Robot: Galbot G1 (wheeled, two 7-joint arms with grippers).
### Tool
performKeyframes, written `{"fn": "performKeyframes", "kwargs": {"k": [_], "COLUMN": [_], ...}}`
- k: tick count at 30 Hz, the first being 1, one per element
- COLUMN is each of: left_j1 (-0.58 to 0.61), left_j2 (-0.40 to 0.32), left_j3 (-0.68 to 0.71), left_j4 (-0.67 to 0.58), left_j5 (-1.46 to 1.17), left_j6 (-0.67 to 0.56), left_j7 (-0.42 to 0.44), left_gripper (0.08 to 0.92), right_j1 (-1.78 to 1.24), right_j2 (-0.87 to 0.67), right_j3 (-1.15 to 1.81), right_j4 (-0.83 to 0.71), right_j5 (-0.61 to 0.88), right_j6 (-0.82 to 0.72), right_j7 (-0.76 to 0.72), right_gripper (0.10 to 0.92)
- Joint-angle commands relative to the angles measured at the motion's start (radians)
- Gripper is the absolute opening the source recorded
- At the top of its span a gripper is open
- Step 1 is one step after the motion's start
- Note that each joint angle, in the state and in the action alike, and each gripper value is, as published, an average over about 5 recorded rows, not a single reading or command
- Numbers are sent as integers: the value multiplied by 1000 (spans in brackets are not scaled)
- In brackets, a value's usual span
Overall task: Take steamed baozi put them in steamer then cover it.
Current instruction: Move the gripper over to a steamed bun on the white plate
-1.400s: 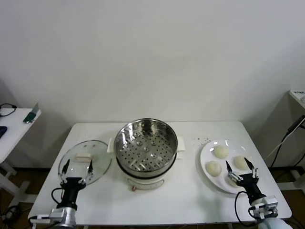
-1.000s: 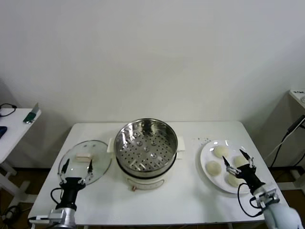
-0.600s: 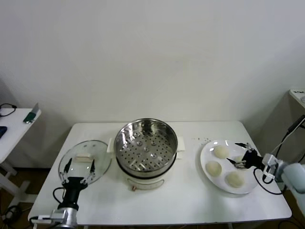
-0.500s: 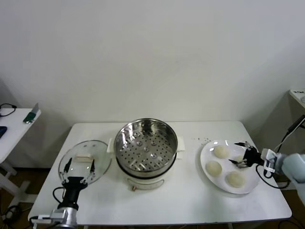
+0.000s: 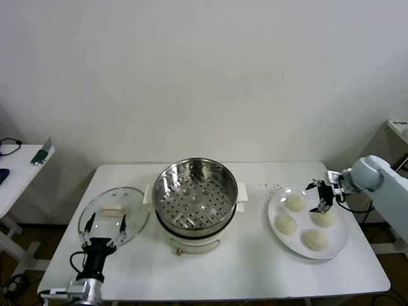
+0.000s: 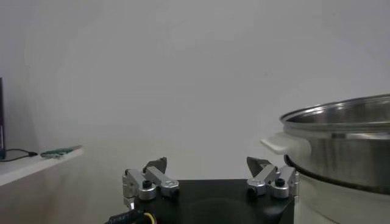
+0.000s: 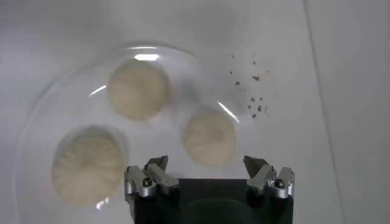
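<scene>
I should keep heading for the baozi nearest the crumbs until my right gripper's open fingers straddle its sides, since it lies centred ahead of them.
The steamer stands mid-table, a shiny steel pot with a bare perforated tray inside; its wall and cream handle also show in the left wrist view. Several cream-white baozi lie on the white plate at the right, among them one baozi at the back and another baozi at the front. My right gripper hovers open above the plate's back part, and a baozi lies just beyond its fingertips. My left gripper rests open and empty at the front left.
A round glass lid with a cream knob lies flat on the table left of the steamer, right behind my left gripper. Dark crumbs are scattered behind the plate. A side table stands off to the left.
My right arm has swung from the table's front edge round to the right side, and its gripper now hangs over the plate's back part. The left arm has stayed put.
</scene>
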Motion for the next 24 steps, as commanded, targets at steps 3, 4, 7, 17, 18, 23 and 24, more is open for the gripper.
{"fn": "performKeyframes", "kwargs": {"k": [3, 4, 7, 17, 18, 23, 24], "left_j1": [3, 3, 4, 8, 8, 8, 8], "left_j2": [-1, 0, 0, 2, 3, 3, 2], "left_j3": [-12, -13, -16, -33, -35, -38, -38], "left_j4": [-1, -2, -2, 7, 7, 10, 11], "left_j5": [1, 0, 1, -2, -2, -3, -2], "left_j6": [1, 1, 1, -3, -3, -2, -2], "left_j7": [0, 0, 0, 0, 0, 0, -1], "left_gripper": [823, 823, 823, 823, 823, 823, 823], "right_j1": [183, 177, 166, 114, 111, 101, 100], "right_j2": [161, 171, 193, 242, 245, 257, 259], "right_j3": [-248, -238, -224, -198, -196, -192, -192], "right_j4": [-203, -218, -248, -291, -296, -307, -308], "right_j5": [-30, -36, -43, -73, -76, -81, -82], "right_j6": [-2, 0, 6, 16, 19, 25, 27], "right_j7": [-42, -37, -30, -26, -25, -26, -26], "right_gripper": [823, 823, 823, 823, 823, 823, 823]}}
